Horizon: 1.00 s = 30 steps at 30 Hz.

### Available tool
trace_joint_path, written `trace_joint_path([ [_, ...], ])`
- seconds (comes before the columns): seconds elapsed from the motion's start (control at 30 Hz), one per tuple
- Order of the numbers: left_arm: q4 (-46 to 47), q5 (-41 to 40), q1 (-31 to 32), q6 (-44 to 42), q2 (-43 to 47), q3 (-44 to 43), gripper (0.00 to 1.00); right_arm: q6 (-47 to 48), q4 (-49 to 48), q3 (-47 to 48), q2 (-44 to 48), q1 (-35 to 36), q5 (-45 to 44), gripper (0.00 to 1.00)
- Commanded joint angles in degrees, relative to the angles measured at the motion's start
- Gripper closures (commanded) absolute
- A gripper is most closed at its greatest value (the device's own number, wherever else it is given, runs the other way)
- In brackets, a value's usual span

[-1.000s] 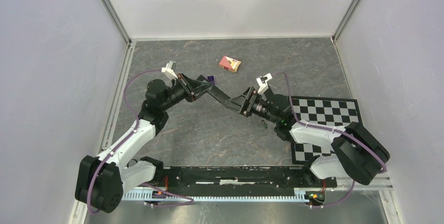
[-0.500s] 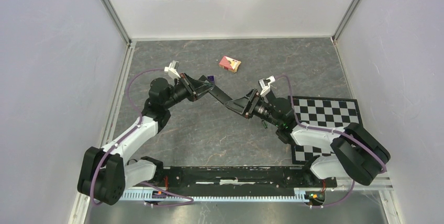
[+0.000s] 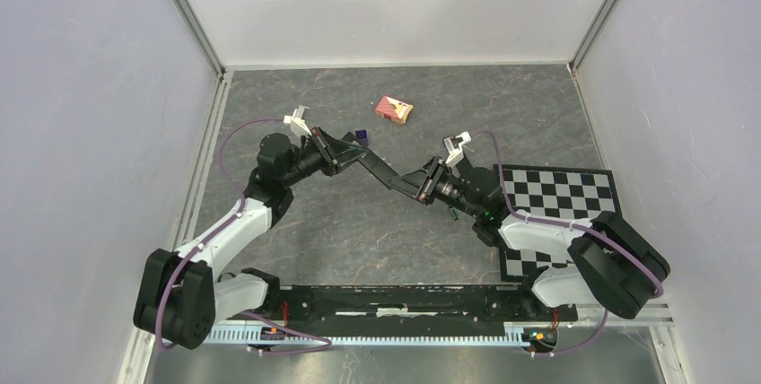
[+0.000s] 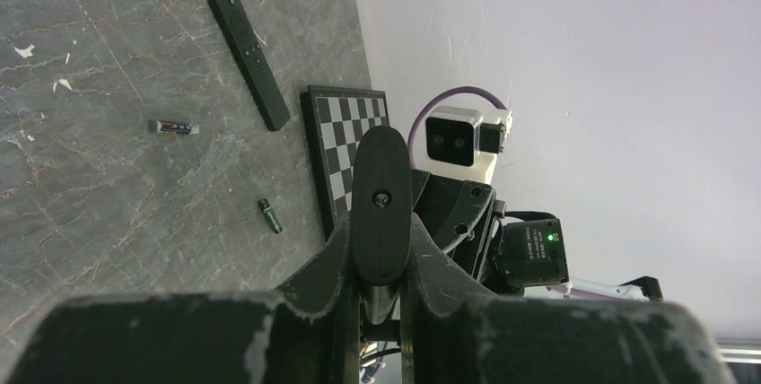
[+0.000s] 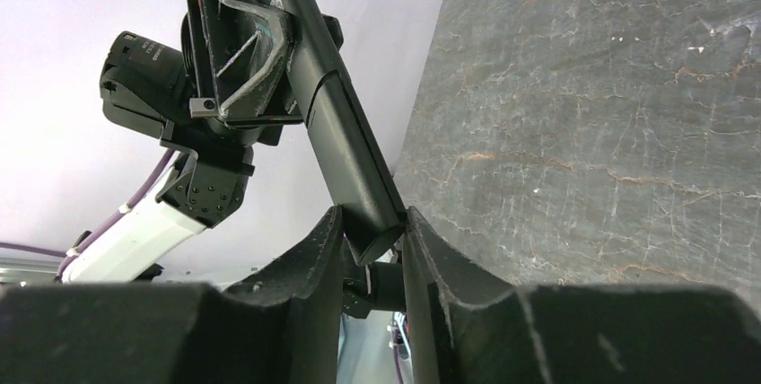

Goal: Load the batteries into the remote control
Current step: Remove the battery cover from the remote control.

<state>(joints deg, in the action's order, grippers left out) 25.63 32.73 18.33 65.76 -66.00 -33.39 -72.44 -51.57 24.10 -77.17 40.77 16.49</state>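
Note:
The cover (image 5: 352, 158) shuts the remote control's end at the robot's right gripper, so the right gripper should take the cover off and put it down before it picks up the green battery (image 4: 269, 216).
The remote control (image 3: 381, 169), a slim black bar, hangs above the table between both arms. My left gripper (image 3: 345, 152) is shut on its left end, and in the left wrist view the bar (image 4: 381, 187) points away from between the fingers (image 4: 345, 240). My right gripper (image 5: 372, 222) is shut on the other end (image 5: 341, 133), with both fingers against its sides. The batteries lie on the table: a blue one (image 4: 173, 127) and a green one (image 4: 269, 216). The green one (image 3: 455, 214) sits just below my right wrist.
Another slim black bar (image 4: 249, 59) lies flat on the table beyond the batteries, next to the checkerboard mat (image 4: 336, 133). A red-and-white box (image 3: 394, 109) and a small purple cube (image 3: 362, 135) sit behind the arms. Walls enclose the table on three sides.
My right gripper's fingers have closed from wide apart onto the remote's free end. The left gripper kept its hold and shifted the bar only slightly.

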Motion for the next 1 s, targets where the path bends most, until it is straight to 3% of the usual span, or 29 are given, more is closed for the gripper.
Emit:
trace_joint_path([
  [0.0, 3.77, 0.23, -0.59, 2.47, 0.17, -2.77, 0.98, 2.34, 5.8, 0.45, 1.57, -0.17, -1.48, 0.72],
  [0.13, 8.64, 3.11, -0.6, 8.45, -1.37, -3.13, 0.98, 1.38, 3.49, 0.08, 0.93, -0.26, -1.4, 0.85],
  [0.23, 3.46, 1.51, -0.7, 3.98, -0.04, -3.69, 0.98, 0.81, 3.42, 0.4, 0.98, -0.37, -1.24, 0.9],
  [0.5, -0.75, -0.77, -0.66, -3.91, 1.79, -3.29, 0.98, 0.61, 10.6, 3.09, 2.24, -0.53, 0.11, 0.87],
  [0.8, -3.27, -2.47, -0.57, -9.83, 2.05, -2.01, 0.98, -3.37, 8.6, 3.95, 2.35, -0.61, 2.79, 0.86],
  [0.97, -3.44, -2.45, -0.6, -10.31, 1.47, -1.55, 0.98, -6.64, 4.48, 2.43, 1.88, -0.66, 3.06, 0.77],
])
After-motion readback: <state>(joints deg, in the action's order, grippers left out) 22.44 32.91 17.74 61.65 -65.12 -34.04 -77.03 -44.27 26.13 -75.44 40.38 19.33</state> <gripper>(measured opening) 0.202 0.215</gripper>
